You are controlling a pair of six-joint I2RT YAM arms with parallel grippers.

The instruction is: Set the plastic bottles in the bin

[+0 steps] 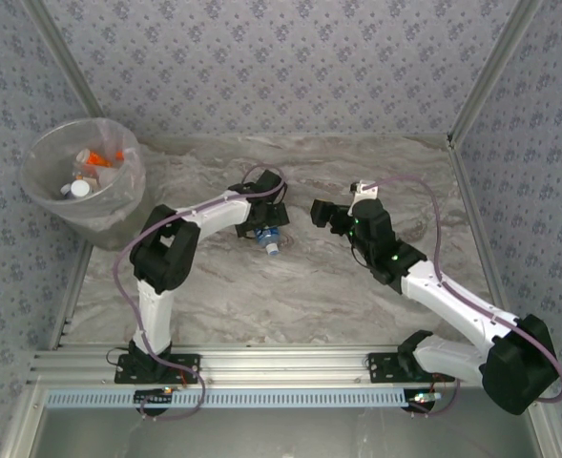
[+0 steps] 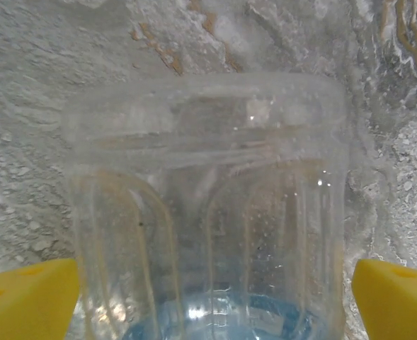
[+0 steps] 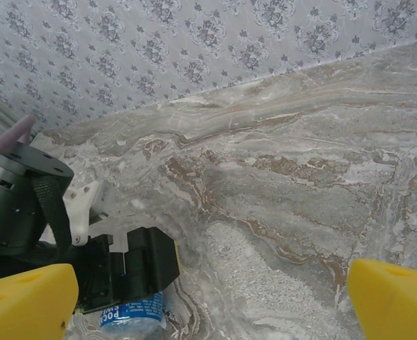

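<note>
The clear base end (image 2: 208, 142) dotted with droplets lets the marble show through, so I should expect the plastic bottle (image 1: 268, 237) to be empty except for drops when I lift it.
A clear plastic bottle with a blue label (image 1: 270, 239) lies on the marble table, its cap toward the near side. My left gripper (image 1: 262, 227) stands over it. In the left wrist view the bottle (image 2: 208, 212) spans the whole gap between the yellow fingers (image 2: 31, 297), and the gripper (image 2: 215, 287) is spread wide, open around it. My right gripper (image 1: 321, 212) hovers just right of it, open and empty (image 3: 212, 290); its view shows the left gripper's black body and the blue label (image 3: 130, 315). The bin (image 1: 118, 205) stands far left and holds several bottles (image 1: 95, 159).
Patterned walls close in the table at the back and both sides. A metal rail runs along the near edge by the arm bases. Bare marble (image 1: 309, 286) lies between the arms and in front of the bin.
</note>
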